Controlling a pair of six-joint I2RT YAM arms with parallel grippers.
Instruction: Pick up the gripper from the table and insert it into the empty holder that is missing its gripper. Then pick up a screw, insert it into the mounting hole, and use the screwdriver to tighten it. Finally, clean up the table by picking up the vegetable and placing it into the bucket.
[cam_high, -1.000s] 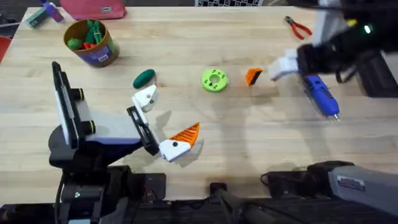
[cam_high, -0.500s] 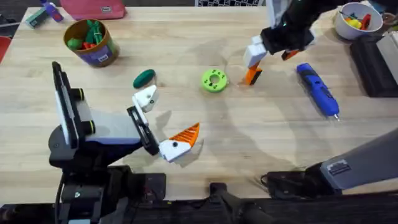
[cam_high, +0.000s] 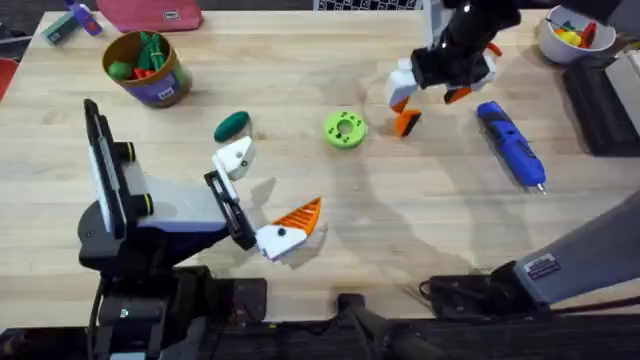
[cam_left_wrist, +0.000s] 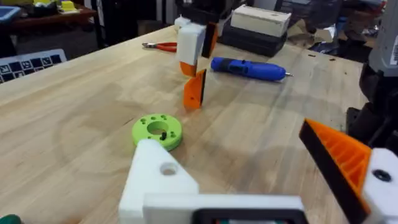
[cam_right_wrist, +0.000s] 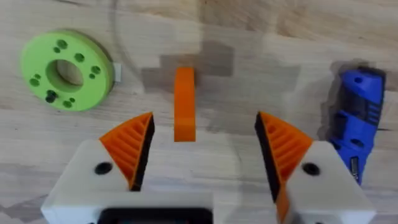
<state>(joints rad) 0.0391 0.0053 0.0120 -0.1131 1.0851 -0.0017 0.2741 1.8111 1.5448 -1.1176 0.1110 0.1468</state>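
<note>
My gripper will push the orange gripper (cam_high: 407, 122), and the orange gripper will slide in and hold before screwing, because the empty white holder (cam_high: 236, 157) matches the padded finger beside the holder.
The small orange gripper (cam_high: 406, 122) stands on edge on the table, right of the green disc (cam_high: 345, 129). My right gripper (cam_high: 428, 90) hangs open just above and behind it. In the right wrist view the gripper (cam_right_wrist: 184, 102) lies between the two orange pads (cam_right_wrist: 130, 146), touching neither. My left gripper (cam_high: 278, 182) rests open near the front; one finger is the bare white holder (cam_high: 233, 157), the other carries an orange pad (cam_high: 298, 215). The blue screwdriver (cam_high: 512, 143) lies at the right. The dark green vegetable (cam_high: 231, 125) lies left of the disc. The bucket (cam_high: 148, 68) stands at the far left.
A white bowl (cam_high: 572, 30) with small parts sits at the far right corner, beside a dark box (cam_high: 605, 105). Red-handled pliers (cam_left_wrist: 158, 45) lie beyond the right gripper. The green disc (cam_right_wrist: 66, 70) has a small dark thing in one of its holes. A red pouch (cam_high: 150, 14) lies at the back edge.
My right arm has swung in from the right edge and now hovers open over the orange gripper. The left arm and the table's things have not moved.
</note>
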